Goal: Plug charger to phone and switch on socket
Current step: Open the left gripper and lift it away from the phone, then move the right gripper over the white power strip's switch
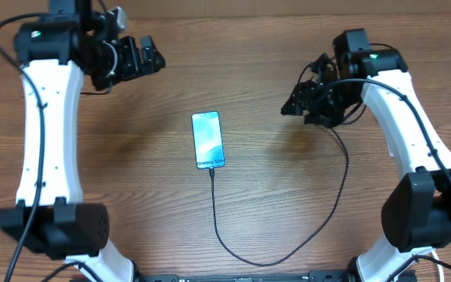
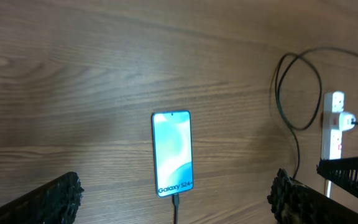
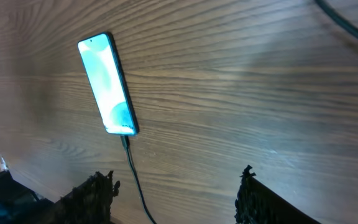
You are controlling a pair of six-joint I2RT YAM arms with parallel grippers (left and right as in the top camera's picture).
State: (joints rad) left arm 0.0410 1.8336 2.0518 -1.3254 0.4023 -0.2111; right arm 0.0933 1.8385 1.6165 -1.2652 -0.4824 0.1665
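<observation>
My right gripper is moving to the socket strip (image 2: 332,126) and should keep going until its closed fingers reach a switch, because the charger cable's tip is in the phone's bottom edge (image 1: 211,168).
The phone (image 1: 208,139) lies flat mid-table, screen lit light blue. It also shows in the left wrist view (image 2: 172,152) and the right wrist view (image 3: 107,84). The charger cable (image 1: 288,257) has its tip in the phone's bottom edge and loops round the front to the right. The white socket strip (image 2: 334,124) shows only in the left wrist view, at the right, with a plug in it. In the overhead view my right arm hides it. My left gripper (image 1: 149,59) is open and empty, high at the back left. My right gripper (image 1: 292,103) is open and empty, right of the phone.
The wooden table (image 1: 131,172) fills all views. The cable (image 2: 294,93) loops beside the strip in the left wrist view. Both arm bases stand at the front corners.
</observation>
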